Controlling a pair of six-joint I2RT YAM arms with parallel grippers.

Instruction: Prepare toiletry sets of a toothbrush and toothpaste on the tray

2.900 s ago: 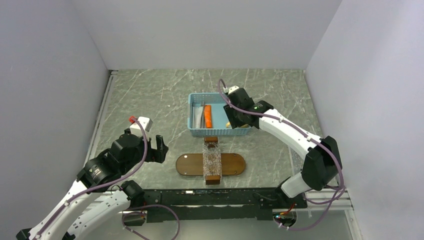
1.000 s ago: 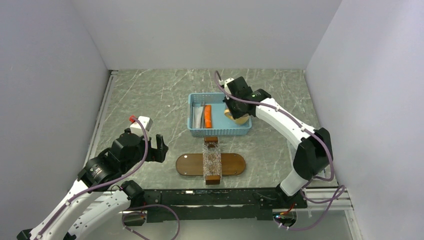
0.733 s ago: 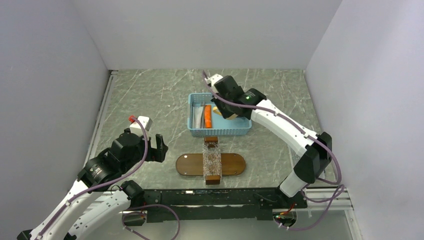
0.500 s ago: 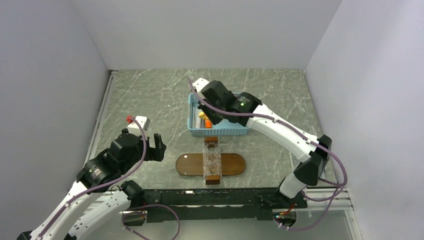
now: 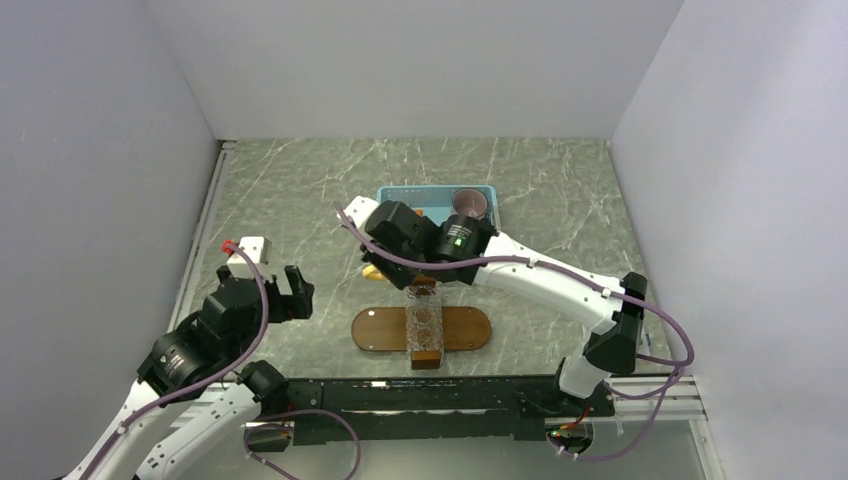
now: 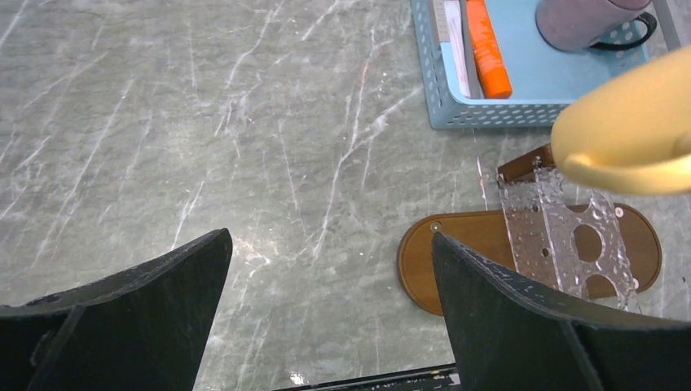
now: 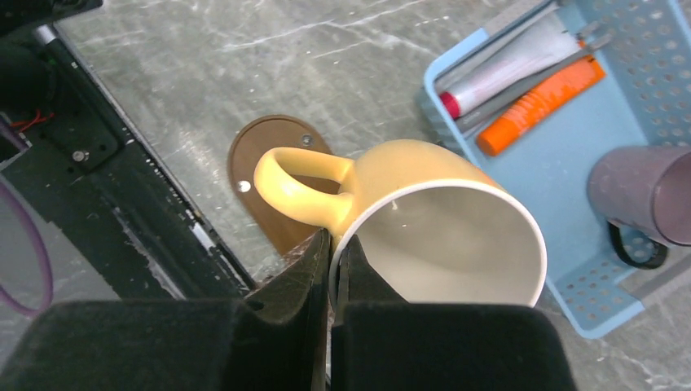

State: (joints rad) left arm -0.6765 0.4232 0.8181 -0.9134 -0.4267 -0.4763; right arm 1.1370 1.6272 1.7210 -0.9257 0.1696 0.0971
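Note:
My right gripper is lowering the yellow mug, and the mug's handle (image 5: 374, 272) points away from the clear holder. It should keep going down until the mug stands on the tray's end (image 5: 378, 328) by my left gripper.
The dark-brown tray (image 5: 380, 330) (image 6: 456, 252) (image 7: 261, 155) lies near the table's front edge, with a clear plastic holder (image 5: 424, 325) (image 6: 570, 244) across its middle. My right gripper (image 5: 385, 258) (image 7: 332, 240) is shut on the rim of a yellow mug (image 5: 375, 271) (image 6: 627, 130) (image 7: 407, 183), held tilted above the tray's left part. The toothbrush (image 7: 530, 84) (image 6: 467, 32) lies in the blue basket (image 5: 400, 190) (image 6: 521, 114) (image 7: 619, 326) between a white tube (image 7: 505, 69) and an orange toothpaste tube (image 7: 542, 96) (image 6: 489, 49). My left gripper (image 5: 290, 290) (image 6: 330, 236) hangs open and empty left of the tray.
A purple mug (image 5: 468, 203) (image 6: 578, 20) (image 7: 644, 191) stands upright in the basket's right part. The black rail (image 5: 420, 395) runs along the near edge just in front of the tray. Walls close the table on three sides.
My right arm has carried the yellow mug out of the basket, leftward and toward the near edge, over the tray's left part. The left arm has drawn back a little to the left.

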